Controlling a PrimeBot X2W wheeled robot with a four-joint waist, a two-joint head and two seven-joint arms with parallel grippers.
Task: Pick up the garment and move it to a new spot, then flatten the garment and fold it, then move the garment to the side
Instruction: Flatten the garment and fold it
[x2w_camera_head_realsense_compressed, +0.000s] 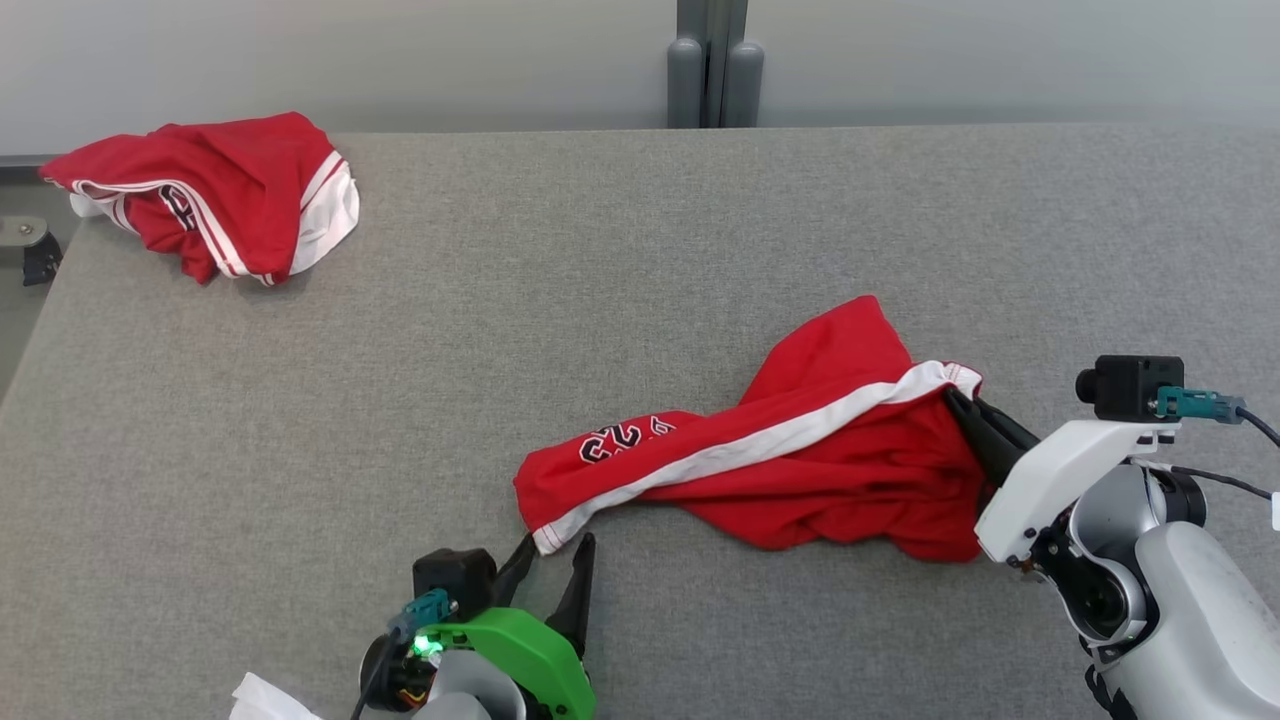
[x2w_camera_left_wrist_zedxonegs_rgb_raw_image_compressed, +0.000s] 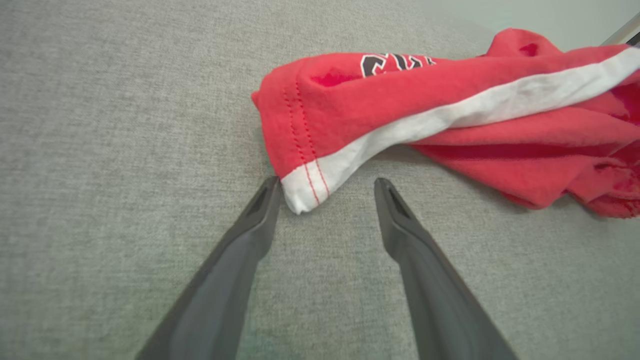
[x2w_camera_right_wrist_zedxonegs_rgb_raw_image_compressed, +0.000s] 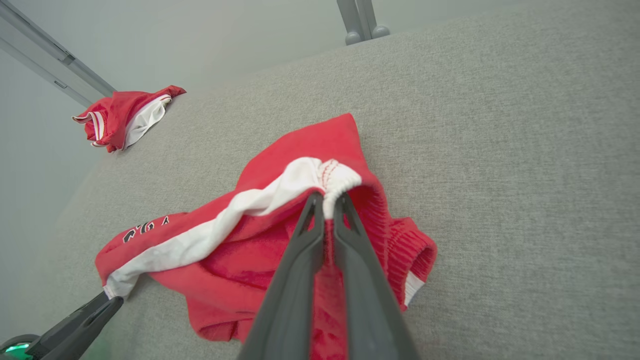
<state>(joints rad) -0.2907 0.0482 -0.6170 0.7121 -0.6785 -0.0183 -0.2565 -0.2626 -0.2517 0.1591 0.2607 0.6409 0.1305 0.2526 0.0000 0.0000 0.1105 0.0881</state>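
Observation:
I expect the garment (x2w_camera_head_realsense_compressed: 828, 494) to hang in a shallow sag from the white side stripe (x2w_camera_head_realsense_compressed: 768, 446) when I lift, because that stripe runs from hem corner to waistband.
The garment (x2w_camera_head_realsense_compressed: 800, 470) is a pair of red shorts with a white side stripe and dark lettering, lying crumpled and stretched across the near middle of the grey table (x2w_camera_head_realsense_compressed: 600, 250). My right gripper (x2w_camera_head_realsense_compressed: 955, 400) is shut on its white waistband, and the right wrist view shows the elastic pinched between the fingertips (x2w_camera_right_wrist_zedxonegs_rgb_raw_image_compressed: 329, 200). My left gripper (x2w_camera_head_realsense_compressed: 557, 545) stands open at the other end. In the left wrist view the white hem corner of the garment (x2w_camera_left_wrist_zedxonegs_rgb_raw_image_compressed: 400, 115) lies between its tips (x2w_camera_left_wrist_zedxonegs_rgb_raw_image_compressed: 327, 184), touching the left finger (x2w_camera_left_wrist_zedxonegs_rgb_raw_image_compressed: 260, 210). That gripper (x2w_camera_right_wrist_zedxonegs_rgb_raw_image_compressed: 107, 302) also shows beside the hem in the right wrist view.
A second red and white garment (x2w_camera_head_realsense_compressed: 220, 190) lies bunched at the table's far left corner (x2w_camera_right_wrist_zedxonegs_rgb_raw_image_compressed: 125, 115). Grey posts (x2w_camera_head_realsense_compressed: 715, 70) stand behind the far edge. Something white (x2w_camera_head_realsense_compressed: 265, 700) shows at the bottom left by my left arm.

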